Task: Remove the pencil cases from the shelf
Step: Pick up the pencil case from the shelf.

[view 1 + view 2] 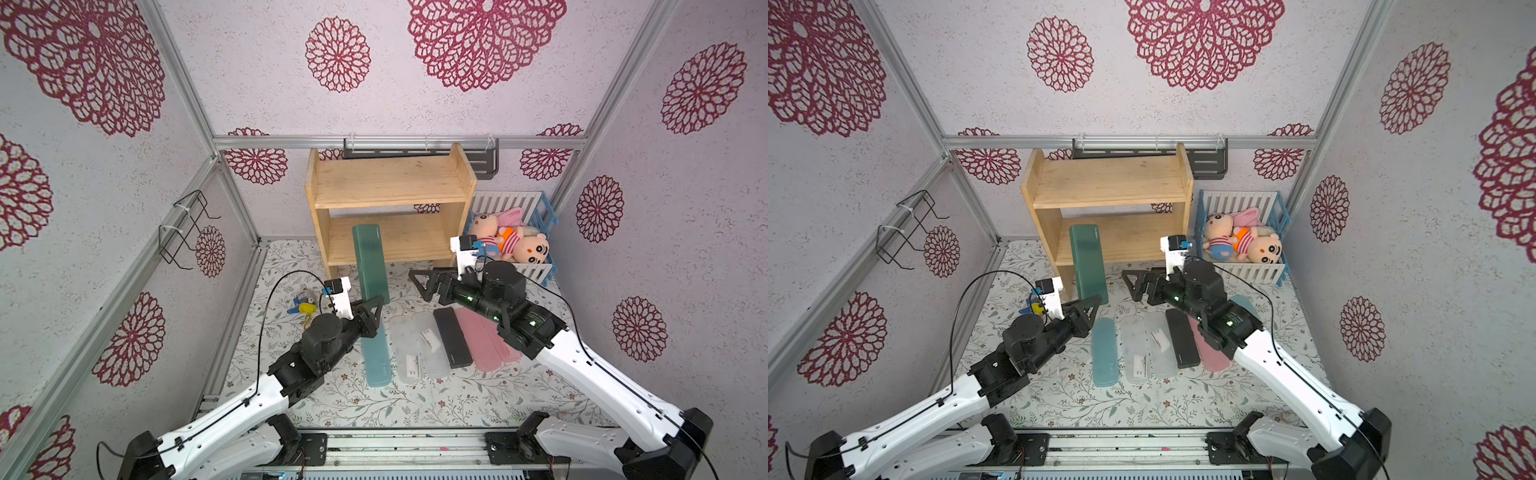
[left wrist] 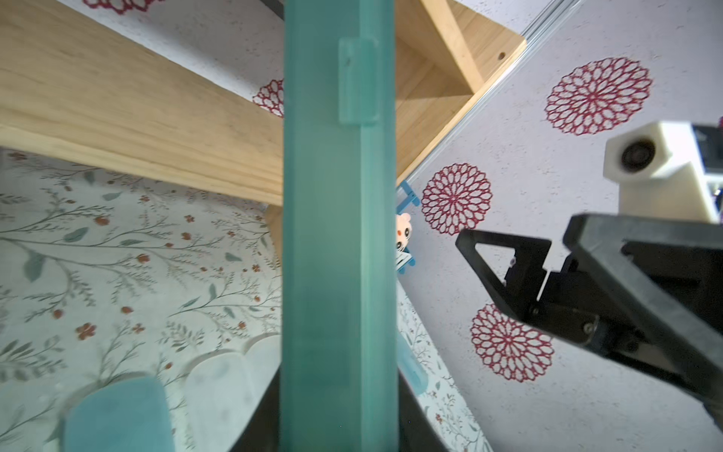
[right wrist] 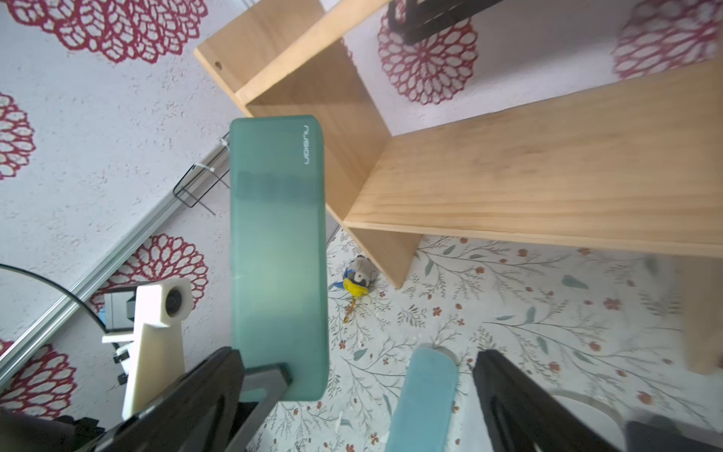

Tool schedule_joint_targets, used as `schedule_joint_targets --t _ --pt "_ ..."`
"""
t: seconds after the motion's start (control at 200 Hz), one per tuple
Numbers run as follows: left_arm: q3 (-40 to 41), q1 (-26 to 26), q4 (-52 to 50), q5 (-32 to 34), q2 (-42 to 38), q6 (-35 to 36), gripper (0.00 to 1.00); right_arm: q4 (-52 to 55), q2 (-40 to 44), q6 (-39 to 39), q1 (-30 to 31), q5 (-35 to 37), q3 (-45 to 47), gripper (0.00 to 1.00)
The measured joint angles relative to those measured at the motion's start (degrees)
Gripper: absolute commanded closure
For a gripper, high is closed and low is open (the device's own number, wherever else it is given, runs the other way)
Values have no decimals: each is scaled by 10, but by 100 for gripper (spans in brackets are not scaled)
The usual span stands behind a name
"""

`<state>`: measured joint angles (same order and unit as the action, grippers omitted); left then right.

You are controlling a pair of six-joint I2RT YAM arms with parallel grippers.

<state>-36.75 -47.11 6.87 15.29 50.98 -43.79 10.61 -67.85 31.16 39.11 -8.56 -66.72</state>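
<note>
Next, my right gripper grips the dark green pencil case at its middle [image 1: 1089,264] to lay it flat, because my left gripper is holding it upright by its lower end [image 1: 1093,295].
My left gripper [image 1: 375,302] is shut on the lower end of the dark green pencil case [image 1: 369,262], which hangs tilted in the air in front of the wooden shelf [image 1: 390,183]. In the left wrist view the case [image 2: 338,235] fills the gap between the jaws. Both tiers of the shelf look bare. On the table lie a light blue case [image 1: 376,357], two frosted white cases [image 1: 409,351], a black case [image 1: 453,338] and pink cases [image 1: 486,343]. My right gripper [image 1: 419,284] hovers open and holds nothing, above the table and right of the green case.
A white-and-blue crate [image 1: 536,208] with plush toys stands right of the shelf. A small bird toy [image 1: 305,306] lies at the table's left. A dark grey rack [image 1: 484,160] hangs behind the shelf, a wire holder [image 1: 187,228] on the left wall.
</note>
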Motion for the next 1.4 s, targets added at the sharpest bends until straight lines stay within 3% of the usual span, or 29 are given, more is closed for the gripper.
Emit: schedule_joint_targets --t 0.335,0.745,0.941,1.041,1.126,1.251,1.401 --pt "63 -6 -38 41 -84 3 100 -24 -164 10 99 14 -129 1" --pt "89 -8 -56 52 -151 -3 100 5 -273 8 140 25 -214 2" --pt "113 -9 -62 54 -173 -7 100 4 -277 6 143 14 -215 25" --pt "118 -9 -66 56 -177 -10 100 6 -280 8 143 11 -216 31" --pt "118 -10 -71 58 -179 -13 100 7 -284 9 143 9 -218 29" --pt "118 -10 -79 63 -182 -16 100 10 -291 7 143 6 -224 12" --pt "118 -10 -90 66 -182 -16 100 14 -298 6 143 7 -224 15"
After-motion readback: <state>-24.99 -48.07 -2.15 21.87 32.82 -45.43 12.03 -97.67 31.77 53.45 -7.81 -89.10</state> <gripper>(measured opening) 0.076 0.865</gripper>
